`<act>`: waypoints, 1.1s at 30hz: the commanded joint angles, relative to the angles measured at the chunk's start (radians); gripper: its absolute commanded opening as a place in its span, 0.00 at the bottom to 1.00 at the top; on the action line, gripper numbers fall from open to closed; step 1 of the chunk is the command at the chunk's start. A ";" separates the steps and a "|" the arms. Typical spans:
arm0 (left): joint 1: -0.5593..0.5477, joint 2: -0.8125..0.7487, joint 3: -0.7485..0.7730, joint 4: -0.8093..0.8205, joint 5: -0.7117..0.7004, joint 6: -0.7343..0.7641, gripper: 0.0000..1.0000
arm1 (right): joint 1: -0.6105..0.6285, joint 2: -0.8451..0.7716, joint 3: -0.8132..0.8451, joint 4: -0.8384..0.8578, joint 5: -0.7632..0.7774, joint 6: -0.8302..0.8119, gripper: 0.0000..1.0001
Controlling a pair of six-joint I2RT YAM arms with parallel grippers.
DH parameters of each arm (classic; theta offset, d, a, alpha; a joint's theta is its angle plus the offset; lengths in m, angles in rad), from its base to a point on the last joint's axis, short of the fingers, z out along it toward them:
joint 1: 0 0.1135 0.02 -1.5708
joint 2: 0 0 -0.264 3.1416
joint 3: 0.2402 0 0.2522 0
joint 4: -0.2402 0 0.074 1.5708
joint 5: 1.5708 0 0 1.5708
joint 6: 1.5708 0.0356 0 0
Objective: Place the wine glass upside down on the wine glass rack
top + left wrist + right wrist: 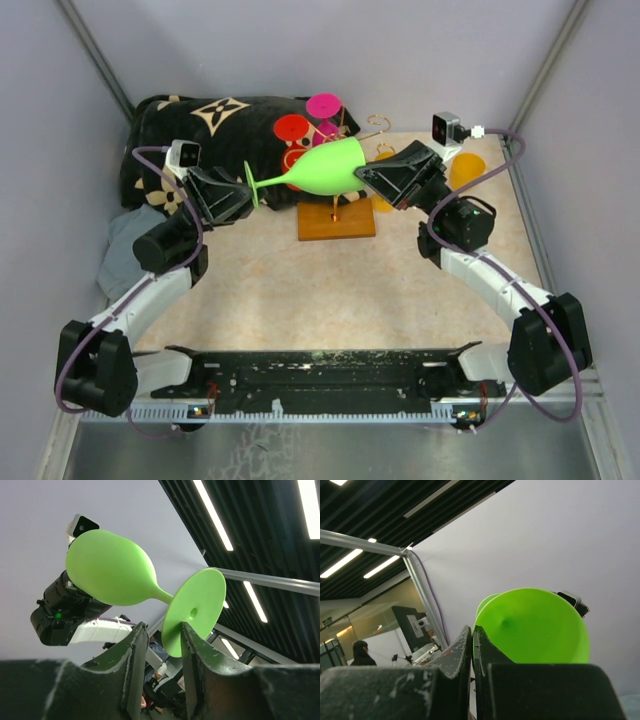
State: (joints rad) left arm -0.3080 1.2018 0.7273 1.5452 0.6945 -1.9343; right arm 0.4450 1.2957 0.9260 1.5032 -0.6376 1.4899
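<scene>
I should take the foot (251,184) with my left gripper, because my right gripper holds the wine glass by its rim (361,156). My left gripper should then turn the wine glass's bowl down once my right gripper opens.
The green wine glass (330,167) hangs sideways in the air above the table, bowl to the right and foot to the left. My right gripper (362,175) is shut on the bowl's rim, and the right wrist view shows the thin rim (535,625) pinched between the fingers of the right gripper (472,630). My left gripper (248,190) stands around the foot. In the left wrist view the foot disc (195,607) sits between the parted jaws of the left gripper (162,627), against one finger with a gap to the other. The wine glass rack (336,222) stands just behind and below the glass.
A red foot (291,128) and a magenta foot (324,105) of other glasses show at the rack's top. An orange glass (465,170) is behind the right arm. A black patterned cloth (200,120) lies at the back left, with a grey cloth (125,250) beside the left arm.
</scene>
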 commanded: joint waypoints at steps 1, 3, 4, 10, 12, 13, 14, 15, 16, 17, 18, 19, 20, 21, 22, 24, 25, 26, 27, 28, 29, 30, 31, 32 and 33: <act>-0.008 -0.029 0.037 0.211 -0.024 -0.009 0.35 | 0.029 0.001 0.030 0.143 0.031 -0.029 0.00; -0.008 -0.036 0.033 0.210 -0.032 -0.010 0.35 | 0.033 0.005 0.032 0.142 0.032 -0.031 0.00; -0.008 -0.038 0.032 0.208 -0.034 -0.011 0.35 | 0.036 0.007 0.031 0.141 0.032 -0.032 0.00; -0.007 -0.064 0.039 0.179 -0.041 -0.016 0.00 | 0.041 0.008 0.024 0.136 0.030 -0.037 0.00; -0.008 -0.078 0.044 0.154 -0.038 -0.008 0.00 | 0.042 0.006 0.020 0.136 0.032 -0.039 0.00; -0.008 -0.086 0.044 0.143 -0.038 -0.005 0.00 | 0.041 0.005 0.017 0.136 0.032 -0.040 0.00; -0.007 -0.095 0.045 0.130 -0.038 0.000 0.00 | 0.042 0.004 0.015 0.137 0.033 -0.041 0.03; -0.007 -0.103 0.045 0.119 -0.042 0.003 0.00 | 0.042 0.000 0.011 0.135 0.033 -0.046 0.08; -0.006 -0.111 0.044 0.112 -0.046 0.008 0.00 | 0.041 -0.002 0.008 0.133 0.032 -0.052 0.13; -0.006 -0.120 0.045 0.104 -0.049 0.012 0.00 | 0.041 -0.007 0.003 0.128 0.031 -0.059 0.17; -0.006 -0.129 0.048 0.092 -0.052 0.015 0.00 | 0.041 -0.012 0.000 0.118 0.028 -0.073 0.20; -0.006 -0.139 0.051 0.078 -0.055 0.021 0.00 | 0.041 -0.019 -0.003 0.106 0.024 -0.084 0.22; -0.006 -0.149 0.053 0.062 -0.056 0.029 0.00 | 0.041 -0.031 -0.010 0.092 0.019 -0.098 0.24; -0.006 -0.160 0.057 0.045 -0.056 0.038 0.00 | 0.041 -0.041 -0.014 0.074 0.016 -0.116 0.26; -0.006 -0.173 0.063 0.018 -0.053 0.047 0.00 | 0.041 -0.053 -0.018 0.055 0.013 -0.133 0.28; -0.005 -0.198 0.077 -0.040 -0.041 0.070 0.00 | 0.039 -0.078 -0.026 0.001 0.005 -0.175 0.30; -0.005 -0.209 0.084 -0.070 -0.035 0.084 0.00 | 0.036 -0.094 -0.030 -0.030 0.004 -0.201 0.31; -0.005 -0.224 0.090 -0.097 -0.031 0.094 0.00 | 0.033 -0.108 -0.036 -0.062 0.004 -0.224 0.32; -0.004 -0.235 0.095 -0.121 -0.028 0.103 0.00 | 0.029 -0.124 -0.041 -0.095 0.004 -0.251 0.33; -0.005 -0.249 0.099 -0.146 -0.030 0.111 0.00 | 0.024 -0.142 -0.047 -0.135 0.006 -0.278 0.33; -0.005 -0.263 0.101 -0.170 -0.032 0.118 0.00 | 0.019 -0.159 -0.054 -0.171 0.009 -0.307 0.34; -0.005 -0.277 0.103 -0.209 -0.034 0.126 0.00 | 0.013 -0.180 -0.059 -0.228 0.014 -0.339 0.34; -0.005 -0.298 0.105 -0.240 -0.035 0.135 0.00 | 0.007 -0.202 -0.065 -0.286 0.025 -0.374 0.34; -0.005 -0.315 0.108 -0.283 -0.032 0.149 0.00 | 0.002 -0.226 -0.071 -0.337 0.038 -0.409 0.34; -0.004 -0.334 0.114 -0.351 -0.026 0.165 0.00 | -0.005 -0.251 -0.074 -0.421 0.053 -0.451 0.34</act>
State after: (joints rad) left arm -0.3180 0.9295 0.7994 1.3624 0.6575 -1.8393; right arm 0.4614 1.1343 0.8631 1.3067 -0.6243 1.2179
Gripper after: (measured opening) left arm 0.015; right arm 0.342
